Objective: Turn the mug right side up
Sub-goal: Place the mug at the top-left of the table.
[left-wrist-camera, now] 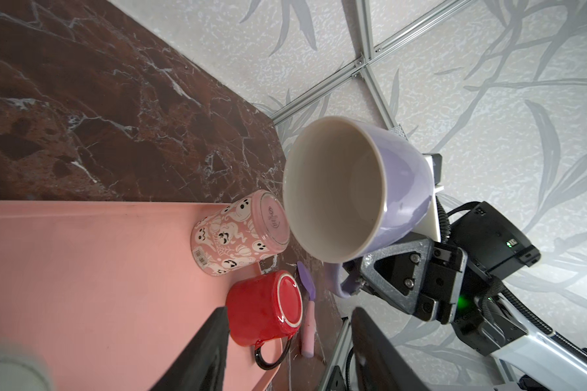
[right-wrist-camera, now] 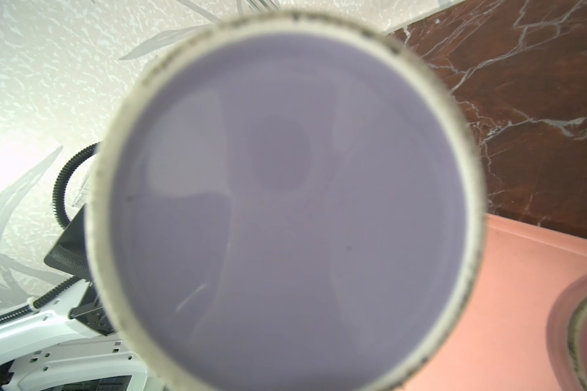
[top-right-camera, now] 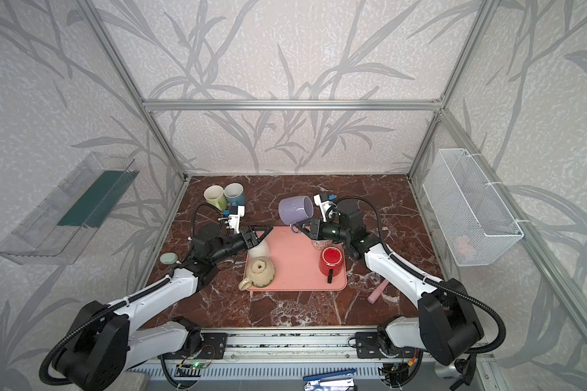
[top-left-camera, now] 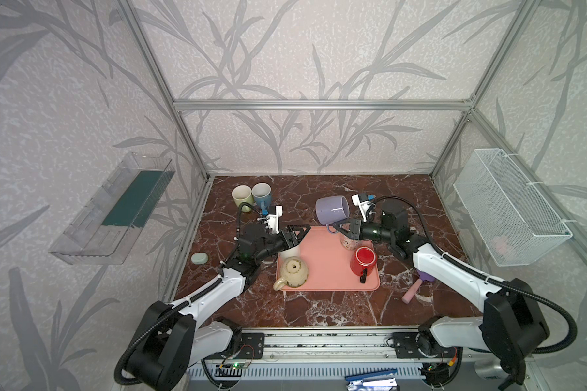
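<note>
The lilac mug's handle (left-wrist-camera: 334,281) sticks out toward my left gripper's open fingers, so my right gripper keeps holding it until my left gripper grips it, then releases.
The lilac mug (top-left-camera: 332,210) (top-right-camera: 295,210) hangs in the air above the far edge of the pink tray (top-left-camera: 326,270). It lies on its side, its cream mouth (left-wrist-camera: 336,193) turned toward my left arm. My right gripper (top-left-camera: 337,227) (top-right-camera: 301,227) is shut on the mug's handle (left-wrist-camera: 339,286) from the right. In the right wrist view the mug's lilac base (right-wrist-camera: 285,203) fills the picture and hides the jaws. My left gripper (top-left-camera: 304,232) (left-wrist-camera: 288,338) stands open with nothing between its fingers, just left of the mug and above the tray's far left corner.
Upside down on the tray stand a red mug (top-left-camera: 363,260), a beige mug (top-left-camera: 294,272), a ghost-patterned pink mug (left-wrist-camera: 238,233) and a white mug (top-left-camera: 290,252) under my left gripper. Two upright mugs (top-left-camera: 251,196) stand at the back left. A pink-and-purple tool (top-left-camera: 414,291) lies right of the tray.
</note>
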